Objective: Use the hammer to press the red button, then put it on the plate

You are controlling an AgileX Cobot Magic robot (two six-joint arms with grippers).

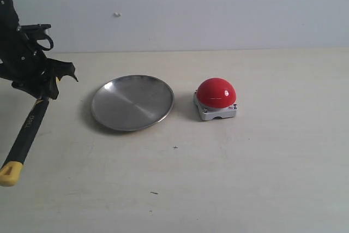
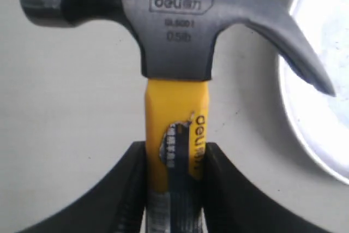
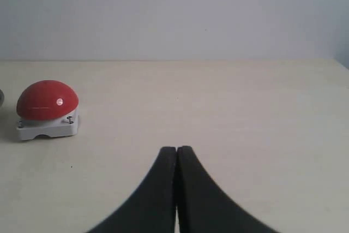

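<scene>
The robot's left gripper has the hammer by its yellow neck [image 2: 176,102], far from the red button, so the right gripper should take hold of the black handle [image 1: 26,133] before it presses.
My left gripper [image 1: 42,90] is shut on the hammer [image 1: 27,129] at its yellow neck [image 2: 175,114], at the far left of the exterior view. The dark head [image 2: 174,25] points its claw toward the plate [image 1: 132,102], and the black handle slants down to its yellow end [image 1: 10,174]. The claw's tip reaches across the silver plate's rim [image 2: 305,129] in the left wrist view. The red button [image 1: 216,92] stands on its grey base [image 1: 217,114] to the right of the plate. My right gripper [image 3: 176,149] is shut and empty, well away from the button [image 3: 47,100].
The beige table [image 1: 245,178] runs back to a pale wall [image 1: 218,9]. The black left arm [image 1: 16,42] stands over the table's left edge. The right arm is out of the exterior view.
</scene>
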